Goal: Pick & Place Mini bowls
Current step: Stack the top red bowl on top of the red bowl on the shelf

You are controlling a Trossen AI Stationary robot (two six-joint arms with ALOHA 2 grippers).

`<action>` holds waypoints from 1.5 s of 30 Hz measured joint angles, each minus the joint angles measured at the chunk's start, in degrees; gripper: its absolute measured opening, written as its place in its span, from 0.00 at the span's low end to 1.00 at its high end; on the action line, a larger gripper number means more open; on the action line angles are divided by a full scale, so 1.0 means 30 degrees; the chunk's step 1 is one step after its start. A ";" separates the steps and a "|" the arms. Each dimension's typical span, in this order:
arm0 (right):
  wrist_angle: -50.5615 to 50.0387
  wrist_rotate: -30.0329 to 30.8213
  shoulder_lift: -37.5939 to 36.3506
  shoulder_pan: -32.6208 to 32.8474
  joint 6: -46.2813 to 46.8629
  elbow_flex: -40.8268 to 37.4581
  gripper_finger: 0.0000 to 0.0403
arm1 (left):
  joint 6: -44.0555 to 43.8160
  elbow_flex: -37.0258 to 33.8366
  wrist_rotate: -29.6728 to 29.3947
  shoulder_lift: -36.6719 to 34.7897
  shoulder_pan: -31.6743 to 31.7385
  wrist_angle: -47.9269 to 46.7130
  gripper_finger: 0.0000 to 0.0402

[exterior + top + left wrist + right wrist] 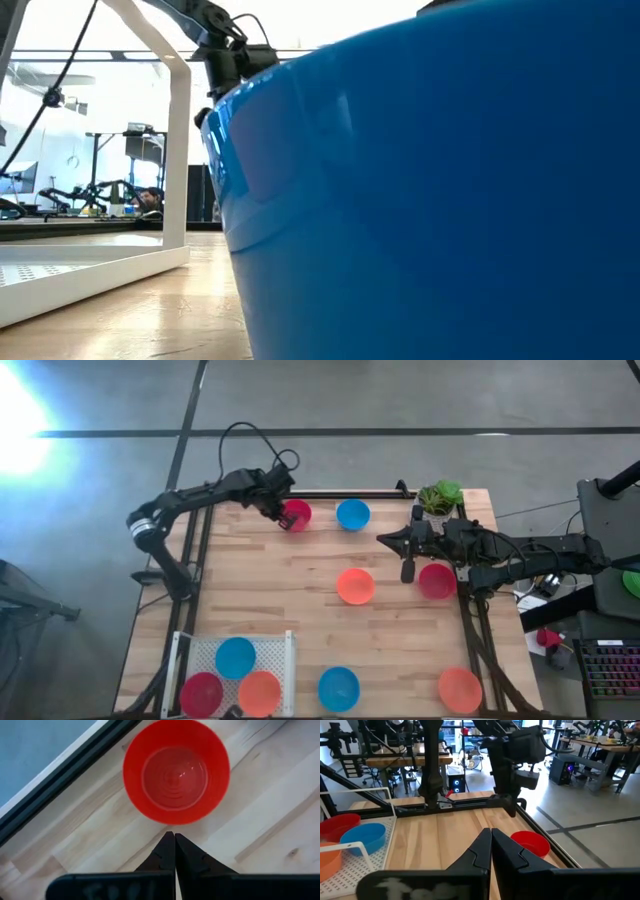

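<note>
I should go on lowering my left gripper until its fingers straddle the bowl's side (175,818) and then close them, because the upright red bowl's rim (299,510) is free in front of the fingers.
A red mini bowl (176,770) stands upright on the wooden table at the far left, also seen as the red bowl (297,514). My left gripper (174,836) is shut and points steeply down just beside that bowl's rim, with nothing between its fingers; in the high view my left gripper (281,512) shows at the bowl's left side. My right gripper (491,832) is shut and empty, held level above the table's right side. Below my right arm a second red bowl (436,581) rests on the table.
A blue bowl (352,514), an orange bowl (355,586), a near blue bowl (338,688) and a near-right orange bowl (460,690) stand loose. A white rack (285,650) at the near left holds three bowls. A potted plant (438,497) stands far right.
</note>
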 joint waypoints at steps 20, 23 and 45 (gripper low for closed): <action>-0.0015 -0.0015 0.0007 0.0000 -0.0131 0.0007 0.02 | -0.1712 -0.0092 -0.0015 0.1204 0.1035 0.0539 0.25; -0.0022 -0.0017 0.0007 0.0000 -0.0138 0.0007 0.02 | -0.1876 -0.0092 0.0000 0.1563 0.1056 0.0607 0.25; -0.0044 -0.0022 0.0007 0.0000 -0.0134 0.0007 0.02 | -0.1934 -0.0085 0.0298 0.3811 0.2095 0.2067 0.25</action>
